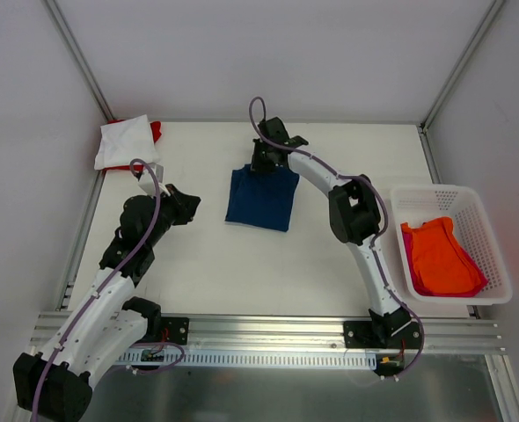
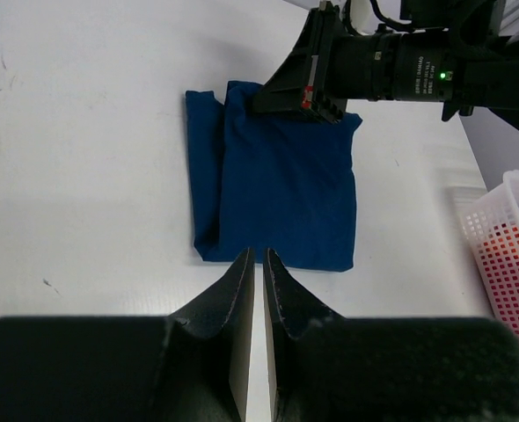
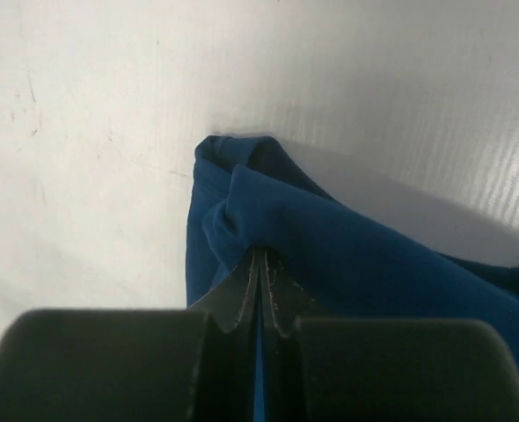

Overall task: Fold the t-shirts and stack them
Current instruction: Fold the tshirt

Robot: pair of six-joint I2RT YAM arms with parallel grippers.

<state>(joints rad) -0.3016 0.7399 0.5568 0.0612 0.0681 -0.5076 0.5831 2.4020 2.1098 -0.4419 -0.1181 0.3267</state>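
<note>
My right gripper should move back and my left gripper should take the navy t-shirt's facing edge (image 1: 234,191), because the white t-shirt stack (image 1: 126,141) is on my left gripper's side.
A navy blue t-shirt (image 1: 261,198) lies folded in the middle of the table. My right gripper (image 1: 261,165) is at its far edge, shut on a pinch of the navy cloth (image 3: 356,255), which bunches up over the fingertips (image 3: 261,255). My left gripper (image 1: 192,207) hovers to the left of the shirt. In the left wrist view its jaws (image 2: 258,255) stand almost together with nothing between them, just short of the shirt's near edge (image 2: 277,185). A folded white t-shirt (image 1: 126,141) rests on a red one (image 1: 156,132) at the back left corner.
A white lattice basket (image 1: 486,230) stands at the right edge of the table, holding an orange t-shirt (image 1: 440,255) over a magenta one (image 1: 406,255). White walls with metal posts close in the back and sides. The arms' mounting rail runs along the near edge.
</note>
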